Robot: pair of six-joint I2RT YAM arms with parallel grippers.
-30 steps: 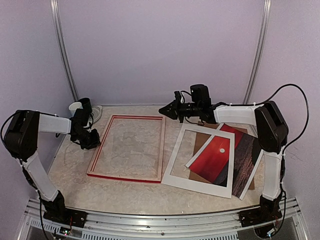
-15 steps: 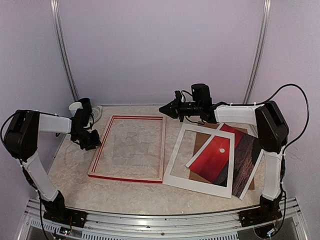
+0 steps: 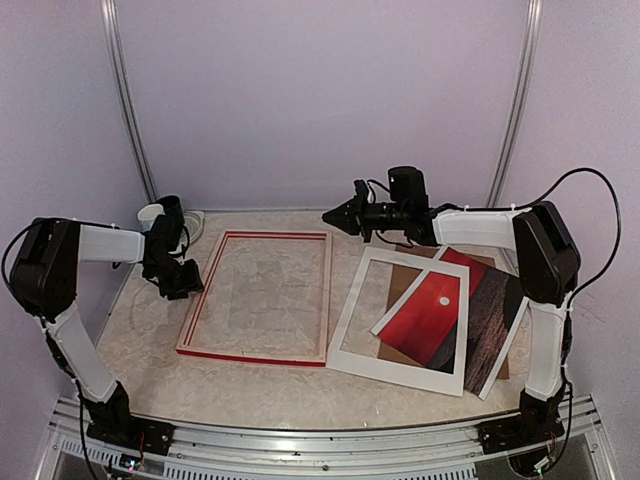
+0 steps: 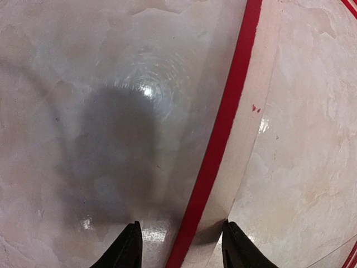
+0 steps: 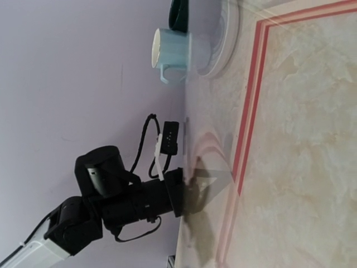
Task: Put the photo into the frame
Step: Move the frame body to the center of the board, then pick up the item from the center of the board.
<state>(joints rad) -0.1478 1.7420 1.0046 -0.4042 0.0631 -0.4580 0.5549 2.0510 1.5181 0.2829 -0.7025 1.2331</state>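
Note:
The frame's side (image 4: pixel 223 131) is slanted between my left gripper's open fingers, so when I close them next, they will turn the frame until its side sits square in the grip.
The frame (image 3: pixel 199 300), red-faced with pale wood sides, lies flat at centre-left of the table. My left gripper (image 3: pixel 180 285) is at its left rail. In the left wrist view the gripper (image 4: pixel 181 245) is open, its dark fingertips (image 4: pixel 131 245) on either side of the red stripe (image 4: pixel 223 139), with a gap on the outer side. The photo (image 3: pixel 425 320), a red sunset with a white sun, lies at the right, partly under the white mat (image 3: pixel 400 365). My right gripper (image 3: pixel 335 215) hangs shut above the frame's far right corner. Its fingers do not show in its wrist view.
A brown backing board (image 3: pixel 400 285) and a dark print (image 3: pixel 490 320) lie under the mat at the right. A pale cup (image 5: pixel 170 50) and a plate (image 5: pixel 223 39) stand at the back left corner, close behind the left arm (image 5: pixel 111 195). Walls close in the back and sides.
My left gripper's jaws have spread apart around the frame's left rail. The right gripper has drifted slightly right. The frame has barely shifted.

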